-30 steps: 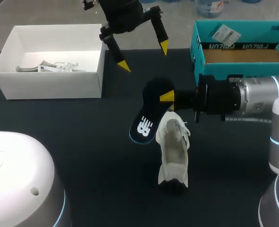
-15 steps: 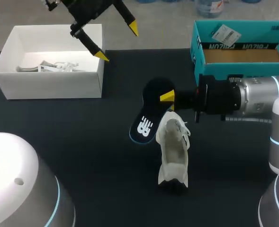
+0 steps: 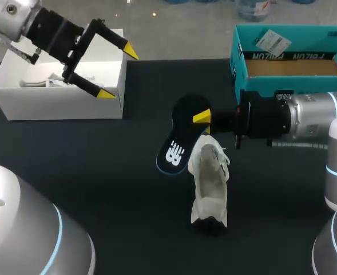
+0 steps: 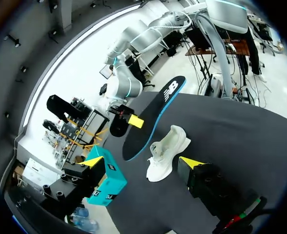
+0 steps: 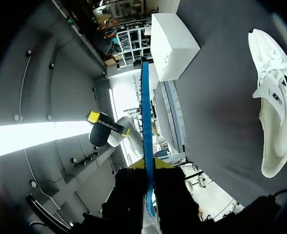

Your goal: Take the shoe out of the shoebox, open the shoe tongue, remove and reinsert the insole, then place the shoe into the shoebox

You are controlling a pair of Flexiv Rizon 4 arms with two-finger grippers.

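The dark insole (image 3: 183,127) has its loose end (image 3: 173,158) sticking straight out, so I expect it to hold its shape as I carry it into the white shoe.
The dark insole (image 3: 181,136) with a blue edge hangs above the black table, and my right gripper (image 3: 203,118) is shut on its toe end. From the right wrist it appears edge-on as a blue strip (image 5: 145,122) between the shut fingers of the gripper (image 5: 148,165). The white shoe (image 3: 209,182) lies on the table just below the insole, its opening facing up (image 5: 275,102). My left gripper (image 3: 118,73) is open and holds nothing, up over the right end of the white box (image 3: 59,100). It faces the insole (image 4: 153,117) and shoe (image 4: 165,153) from far off.
The teal shoebox (image 3: 254,80) stands at the back right, behind my right arm, with a tag inside. The white box at the back left holds crumpled paper and some small items. Black table surface lies between the two boxes.
My left arm has swung left and away from the insole, ending over the white box with its fingers still open. The right arm, insole and shoe have not moved.
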